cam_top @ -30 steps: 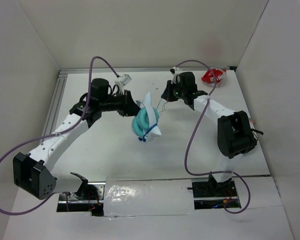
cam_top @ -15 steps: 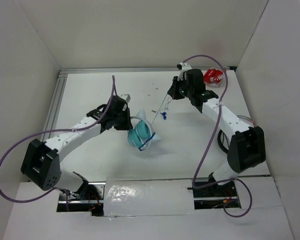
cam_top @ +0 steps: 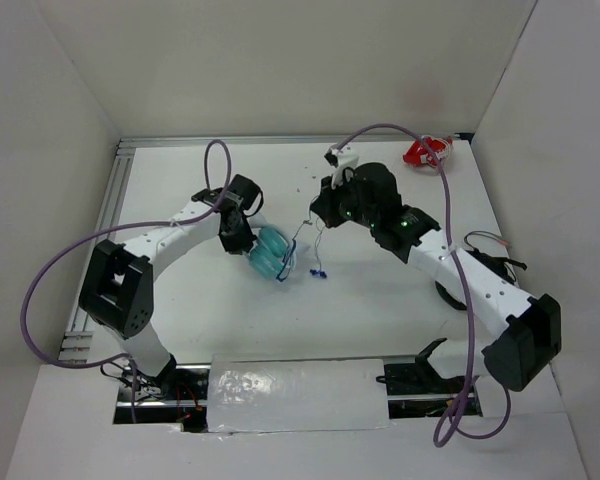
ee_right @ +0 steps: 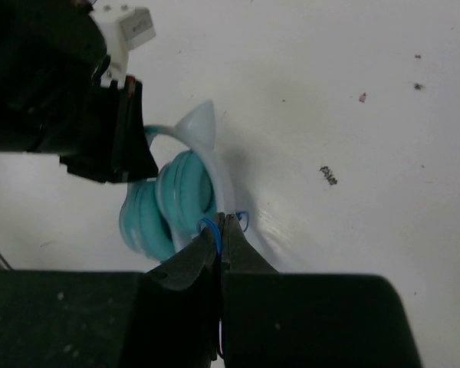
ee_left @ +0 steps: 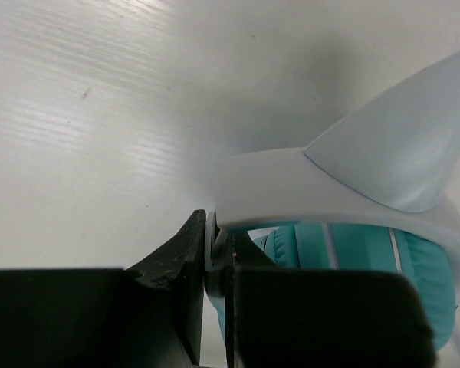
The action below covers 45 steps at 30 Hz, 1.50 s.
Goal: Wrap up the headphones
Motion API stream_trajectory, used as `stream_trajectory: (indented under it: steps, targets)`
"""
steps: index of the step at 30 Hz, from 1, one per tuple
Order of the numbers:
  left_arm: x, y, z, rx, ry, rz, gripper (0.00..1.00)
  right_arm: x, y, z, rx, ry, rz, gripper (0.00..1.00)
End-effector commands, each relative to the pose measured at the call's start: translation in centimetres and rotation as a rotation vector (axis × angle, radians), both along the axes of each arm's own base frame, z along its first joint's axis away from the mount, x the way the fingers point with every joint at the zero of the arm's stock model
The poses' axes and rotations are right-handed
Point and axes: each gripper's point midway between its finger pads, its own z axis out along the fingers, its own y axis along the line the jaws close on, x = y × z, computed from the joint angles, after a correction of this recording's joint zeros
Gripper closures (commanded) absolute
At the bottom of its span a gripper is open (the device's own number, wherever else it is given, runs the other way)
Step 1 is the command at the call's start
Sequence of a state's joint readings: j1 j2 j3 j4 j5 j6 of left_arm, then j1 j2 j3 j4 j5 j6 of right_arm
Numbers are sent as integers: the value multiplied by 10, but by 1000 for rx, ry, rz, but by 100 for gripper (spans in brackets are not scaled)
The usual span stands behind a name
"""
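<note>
The blue cable goes in a loop around the white headband that my left gripper is holding. My right gripper should carry on pulling toward the front (cam_top: 286, 290) until the loop gets tight, and then let go.
The teal headphones (cam_top: 270, 256) lie folded at mid-table with the white headband wrapped around the cups. My left gripper (cam_top: 244, 236) is shut on the white headband (ee_left: 291, 192) at its left end, just beside a pointed cat-ear tip (ee_left: 399, 146) and a teal cup (ee_left: 353, 249). My right gripper (cam_top: 316, 206) is shut on the thin blue cable (ee_right: 217, 232) just right of the headphones (ee_right: 176, 199). The cable hangs down from it, and the blue plug (cam_top: 320, 272) rests on the table.
A small red-and-white object (cam_top: 427, 152) sits at the back right corner. A black coil of cable (cam_top: 443, 293) lies partly under my right arm. White walls enclose the table; a metal rail (cam_top: 108, 210) runs along the left edge.
My left gripper has drawn the headphones back and to the left. My right gripper has swung left and nearer to them with the cable, and the plug has dropped lower.
</note>
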<state>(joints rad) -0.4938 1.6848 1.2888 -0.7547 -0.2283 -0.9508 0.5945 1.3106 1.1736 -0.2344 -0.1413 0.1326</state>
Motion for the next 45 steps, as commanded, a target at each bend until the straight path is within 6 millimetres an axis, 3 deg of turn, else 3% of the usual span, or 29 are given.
stream_trajectory:
  steps: [1,6,9,14,18,20,25,29,30,33,35,36,37,38,39,41,42,43,44,45]
  targets:
    - [13,5,19,-69,-20,142,100,-23,6,-3,-15,1,48,100]
    - [30,22,32,-75,-66,296,100,-64,38,0,26,9,246,100]
    - [28,31,33,-25,-19,378,100,-96,61,10,59,-12,427,100]
    - [44,22,42,-97,-43,376,100,-142,93,8,64,-14,673,100]
    - [65,17,52,-203,-108,339,100,-155,104,-3,59,18,732,100]
    - [82,15,68,-289,-172,314,100,-165,110,-11,59,35,775,100]
    - [103,14,119,-468,-289,216,100,-162,118,-37,-5,15,796,95]
    - [103,8,171,-591,-416,94,100,-130,124,-68,-73,27,659,91]
    - [100,8,192,-618,-475,62,100,-123,126,-71,-78,20,630,88]
    - [93,10,217,-637,-547,32,100,-90,123,-93,-138,14,458,85]
    - [82,12,232,-663,-578,59,100,-70,119,-99,-133,37,307,78]
    - [74,16,245,-665,-622,65,100,-61,116,-97,-140,3,241,65]
    - [73,16,248,-676,-648,60,100,-59,114,-96,-144,-4,218,62]
    - [69,18,252,-685,-662,67,100,-59,115,-81,-114,-43,215,57]
    - [63,19,261,-692,-689,61,100,-62,114,-82,-106,-52,219,45]
    - [59,20,266,-697,-709,69,100,-70,115,-52,-40,-116,249,33]
    - [55,21,271,-699,-723,60,100,-74,113,-49,-31,-127,254,13]
    - [53,21,274,-698,-726,56,100,-83,114,-43,-15,-150,293,11]
    - [52,22,277,-695,-734,57,100,-90,108,-22,27,-190,307,1]
    - [50,23,279,-694,-739,61,100,-96,105,-25,39,-197,320,0]
